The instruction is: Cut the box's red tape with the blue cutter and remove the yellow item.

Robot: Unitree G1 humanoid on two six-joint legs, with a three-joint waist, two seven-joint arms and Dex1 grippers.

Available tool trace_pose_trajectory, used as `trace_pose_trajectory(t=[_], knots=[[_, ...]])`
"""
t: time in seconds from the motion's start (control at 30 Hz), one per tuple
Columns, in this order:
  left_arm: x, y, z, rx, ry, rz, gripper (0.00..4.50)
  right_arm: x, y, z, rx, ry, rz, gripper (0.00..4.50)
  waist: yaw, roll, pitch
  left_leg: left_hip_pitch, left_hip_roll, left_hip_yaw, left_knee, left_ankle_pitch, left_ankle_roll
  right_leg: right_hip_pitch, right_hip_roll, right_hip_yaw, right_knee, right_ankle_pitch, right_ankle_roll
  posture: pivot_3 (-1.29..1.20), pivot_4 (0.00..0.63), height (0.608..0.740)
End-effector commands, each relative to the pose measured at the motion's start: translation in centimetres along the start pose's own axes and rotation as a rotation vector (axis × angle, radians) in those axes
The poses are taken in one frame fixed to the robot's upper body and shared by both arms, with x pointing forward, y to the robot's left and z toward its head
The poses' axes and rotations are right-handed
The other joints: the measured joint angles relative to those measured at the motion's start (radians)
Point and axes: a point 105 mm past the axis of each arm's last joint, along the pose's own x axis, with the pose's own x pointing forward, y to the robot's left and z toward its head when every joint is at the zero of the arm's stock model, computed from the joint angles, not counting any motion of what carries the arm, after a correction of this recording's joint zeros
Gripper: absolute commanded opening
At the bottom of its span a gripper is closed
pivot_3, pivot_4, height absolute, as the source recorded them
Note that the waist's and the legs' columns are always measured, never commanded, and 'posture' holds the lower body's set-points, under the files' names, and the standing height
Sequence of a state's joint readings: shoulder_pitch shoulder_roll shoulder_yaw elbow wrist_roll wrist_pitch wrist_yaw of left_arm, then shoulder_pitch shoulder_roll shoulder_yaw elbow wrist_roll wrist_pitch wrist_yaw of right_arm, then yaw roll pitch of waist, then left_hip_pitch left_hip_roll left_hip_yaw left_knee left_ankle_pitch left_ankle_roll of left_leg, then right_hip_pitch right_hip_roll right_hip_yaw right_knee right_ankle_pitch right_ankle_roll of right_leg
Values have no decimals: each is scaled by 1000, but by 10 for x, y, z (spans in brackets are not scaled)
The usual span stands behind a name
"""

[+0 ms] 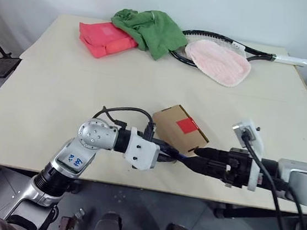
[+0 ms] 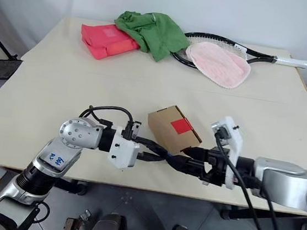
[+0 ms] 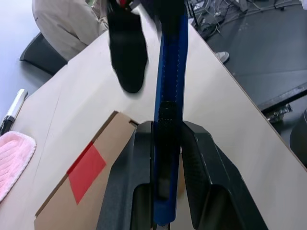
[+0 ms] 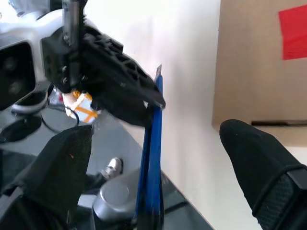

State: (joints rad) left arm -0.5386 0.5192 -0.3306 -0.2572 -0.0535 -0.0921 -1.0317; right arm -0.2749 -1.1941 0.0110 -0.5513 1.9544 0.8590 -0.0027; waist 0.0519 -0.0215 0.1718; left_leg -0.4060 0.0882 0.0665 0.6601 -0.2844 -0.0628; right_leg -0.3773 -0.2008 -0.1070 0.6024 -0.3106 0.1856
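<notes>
The red tape runs across the box's long edge [image 1: 196, 121], so the brown box [image 1: 178, 132] should open up along that edge when the robot cuts the tape.
The brown box [image 1: 179, 130] lies near the table's front edge with the red tape [image 1: 187, 125] square on its top face, uncut. My left gripper [image 1: 166, 152] is shut on the blue cutter [image 3: 170, 96], which points level toward my right gripper [image 1: 192, 156], just in front of the box. The right gripper's fingers [image 4: 259, 158] stand wide apart on either side of the cutter's [image 4: 151, 158] far end, not touching it. The yellow item is out of view.
At the back of the table [image 1: 61, 99] lie a pink-red folded bag [image 1: 106, 38], a green cloth [image 1: 150, 30], a racket [image 1: 244, 49] and a pink cloth [image 1: 217, 62]. Both grippers hover at the table's front edge [image 1: 135, 180].
</notes>
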Motion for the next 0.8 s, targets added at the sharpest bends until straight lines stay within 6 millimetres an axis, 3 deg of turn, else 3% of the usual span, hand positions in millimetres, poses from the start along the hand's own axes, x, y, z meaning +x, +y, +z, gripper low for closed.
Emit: trace_pose_trajectory(t=[0.03,0.27,0.63,0.73,0.8], knots=[[0,5,6,24,-14,19,704,8,3,3,2,-14,-5,4467,0,0,0,0,0,0,0,0,0,0,0,0,0,0,0,0,150,740],[-1,5,5,25,-4,10,704,18,3,0,14,5,-11,4467,1,1,0,0,0,0,0,0,0,0,0,0,0,0,0,0,150,740],[1,6,4,30,8,-5,704,17,0,-5,12,57,-11,4467,1,1,0,0,0,0,0,0,1,0,0,0,0,0,0,0,150,740],[1,5,5,33,6,-8,704,17,-2,-4,16,53,-18,3922,1,1,0,0,0,0,0,0,1,0,0,0,0,0,0,0,150,740],[2,5,5,34,5,-12,704,17,-3,-3,18,51,-23,3222,1,1,0,0,0,0,0,0,1,0,0,0,0,0,0,0,150,740]])
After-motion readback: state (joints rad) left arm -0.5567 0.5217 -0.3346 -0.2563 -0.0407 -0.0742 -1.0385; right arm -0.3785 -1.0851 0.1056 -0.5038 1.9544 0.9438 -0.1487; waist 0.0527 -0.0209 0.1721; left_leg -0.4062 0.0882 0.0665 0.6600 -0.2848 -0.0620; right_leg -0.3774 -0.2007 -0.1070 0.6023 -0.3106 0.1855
